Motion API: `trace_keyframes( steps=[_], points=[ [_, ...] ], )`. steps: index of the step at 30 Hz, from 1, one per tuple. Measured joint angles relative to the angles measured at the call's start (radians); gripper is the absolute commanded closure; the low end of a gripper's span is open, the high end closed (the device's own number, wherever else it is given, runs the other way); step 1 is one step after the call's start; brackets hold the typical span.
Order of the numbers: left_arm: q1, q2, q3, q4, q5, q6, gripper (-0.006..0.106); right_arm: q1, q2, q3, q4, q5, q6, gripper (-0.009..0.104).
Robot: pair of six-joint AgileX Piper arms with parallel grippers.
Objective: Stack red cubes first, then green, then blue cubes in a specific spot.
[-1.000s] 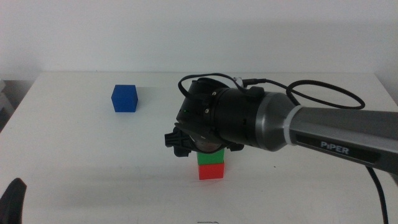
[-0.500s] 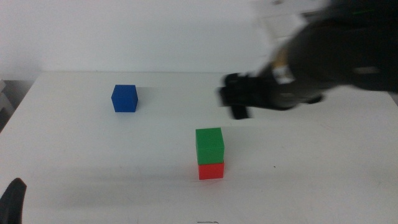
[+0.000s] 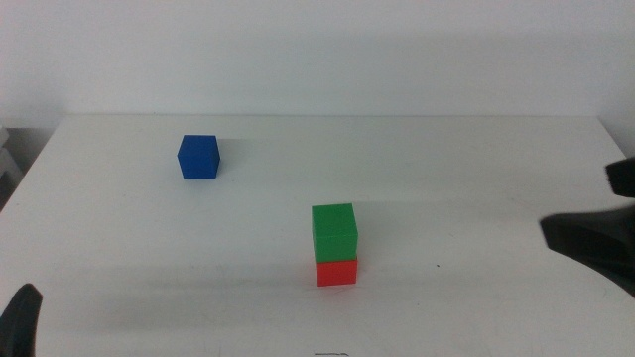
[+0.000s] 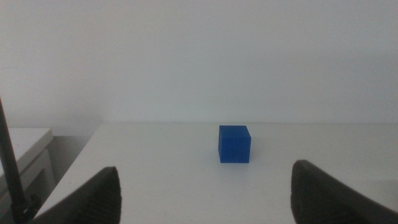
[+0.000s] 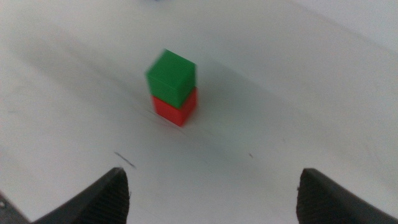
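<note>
I should pick up the blue cube (image 3: 198,158) with my left gripper and put it on the green cube (image 3: 334,232), because the blue cube stands on the other side of the stack from my right gripper.
The green cube (image 3: 334,232) sits on top of the red cube (image 3: 337,271) near the middle of the white table; the pair also shows in the right wrist view, green cube (image 5: 170,76) on red cube (image 5: 176,107). The blue cube (image 3: 198,157) stands alone at the far left, and shows in the left wrist view (image 4: 234,144). My right gripper (image 5: 211,193) is open and empty, pulled back to the table's right edge (image 3: 595,238). My left gripper (image 4: 205,193) is open and empty, low at the near left corner (image 3: 20,319), facing the blue cube.
The white tabletop (image 3: 466,169) is bare apart from the cubes. A white wall runs behind the table's far edge. A low white shelf (image 4: 28,149) stands off the table's left side.
My right arm has let go of the green cube on the red one and swung back fast to the right edge. The cubes have not moved. The left arm is still.
</note>
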Motion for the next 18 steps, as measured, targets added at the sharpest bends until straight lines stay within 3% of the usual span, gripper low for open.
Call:
trace_keyframes(
  steps=[5, 18],
  points=[
    [0.0, 0.0, 0.0, 0.0, 0.0, 0.0, 0.007, -0.006, -0.141, 0.018, 0.094, -0.035, -0.096, 0.003],
    [0.0, 0.0, 0.0, 0.0, 0.0, 0.0, 0.007, -0.006, -0.23, 0.02, 0.089, -0.042, -0.11, 0.003]
  ],
)
